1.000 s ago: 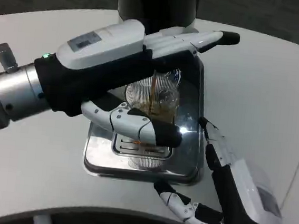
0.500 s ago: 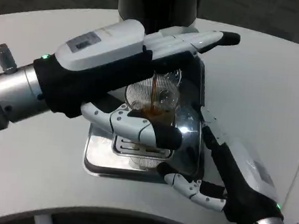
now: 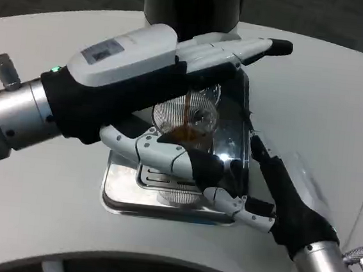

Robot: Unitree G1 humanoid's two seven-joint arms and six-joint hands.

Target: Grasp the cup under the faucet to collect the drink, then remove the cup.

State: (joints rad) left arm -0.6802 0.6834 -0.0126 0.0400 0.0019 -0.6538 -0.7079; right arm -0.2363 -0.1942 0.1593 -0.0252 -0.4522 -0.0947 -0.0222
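The drink (image 3: 184, 135) should stay well below the cup's rim when the robot takes the cup away, because a thin brown stream (image 3: 187, 108) feeds a shallow pool in the cup.
A clear ribbed cup (image 3: 188, 120) stands on the steel drip tray (image 3: 119, 191) under the black dispenser (image 3: 191, 5). A thin brown stream falls into it and brown drink lies in its bottom. My left hand (image 3: 141, 87) reaches across from the left. Its fingers stretch over the far side of the cup and its thumb (image 3: 166, 157) over the near side, well above it, as it holds the tap's lever open. My right hand (image 3: 262, 195) is at the tray's right front corner, fingers spread toward the cup, holding nothing.
The round white table (image 3: 313, 104) spreads around the tray, with bare room at left and right. The dispenser body rises at the back behind the cup.
My right hand has moved up and leftward from the table's front edge to the tray's right front corner. More brown drink has gathered in the cup. The left hand has stayed put.
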